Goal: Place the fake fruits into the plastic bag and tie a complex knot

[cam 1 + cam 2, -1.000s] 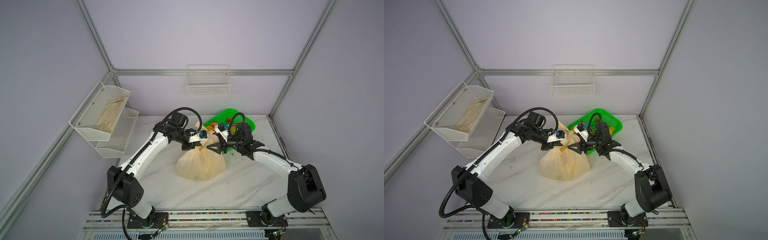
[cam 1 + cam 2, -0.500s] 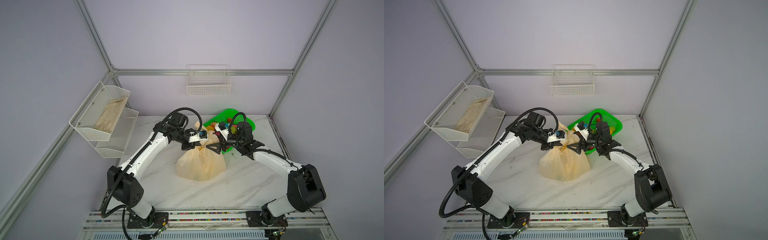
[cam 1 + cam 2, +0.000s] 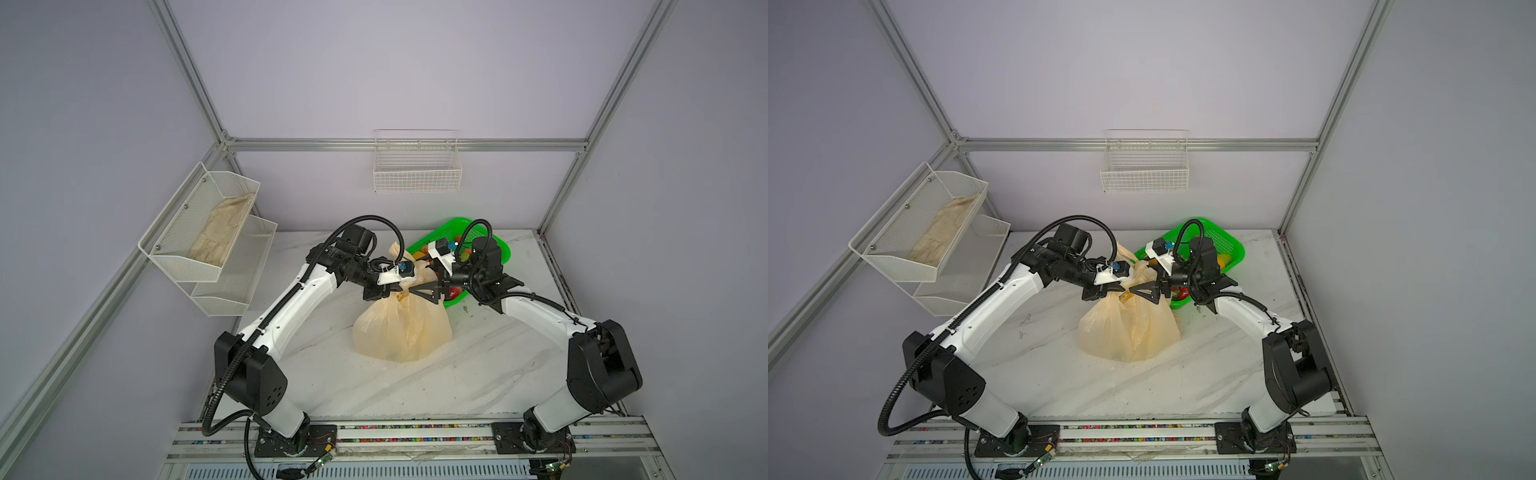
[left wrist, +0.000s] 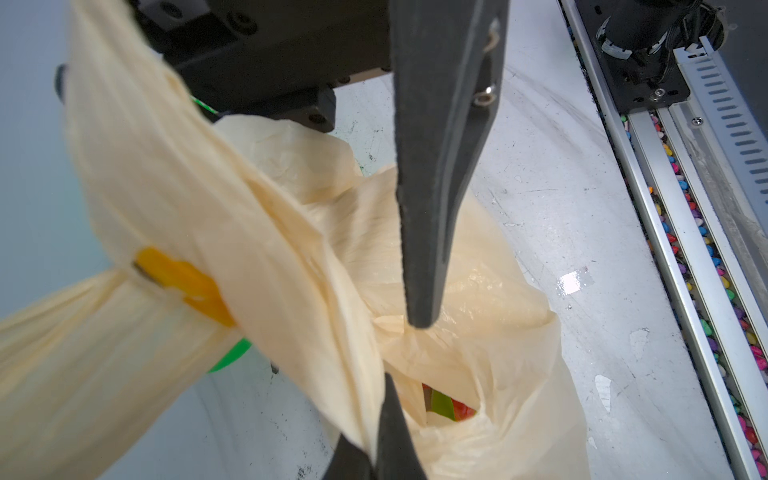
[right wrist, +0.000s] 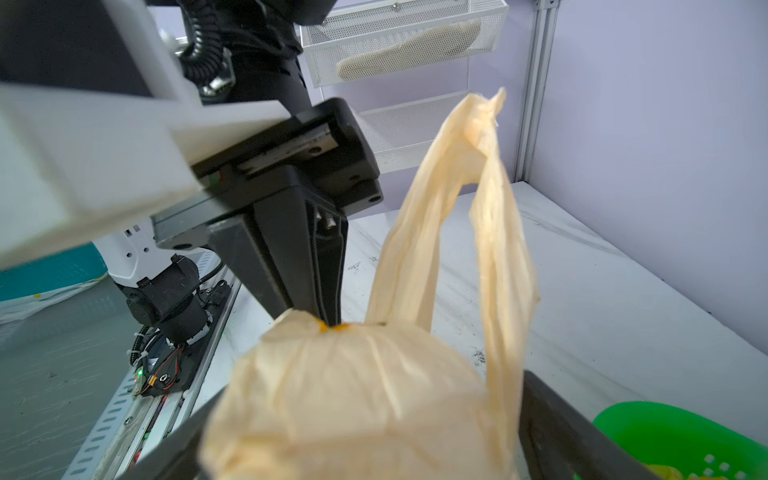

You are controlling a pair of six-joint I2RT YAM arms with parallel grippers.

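Note:
The robot's left gripper is pinching the bag's neck under the loose handle loop, so the right gripper should hold the bag's bunched top while the left gripper takes that loop.
The cream plastic bag stands on the table between both arms. Red and green fake fruits show through its mouth, and more lie in the green basket. My left gripper is shut on one bag handle, pinched right at the neck. The other handle loop stands up loose. The handles cross above the mouth, and I cannot make out a knot. My right gripper is open wide, with the bag's bunched top lying between its fingers.
The green mesh basket sits just behind the right gripper at the table's back right. White wire shelves holding a pale cloth hang on the left wall. A wire basket hangs on the back wall.
My right gripper has moved slightly up and toward the back, its jaws still wide around the bag's top. The left gripper has kept its grip on the handle, and the bag has stayed in place.

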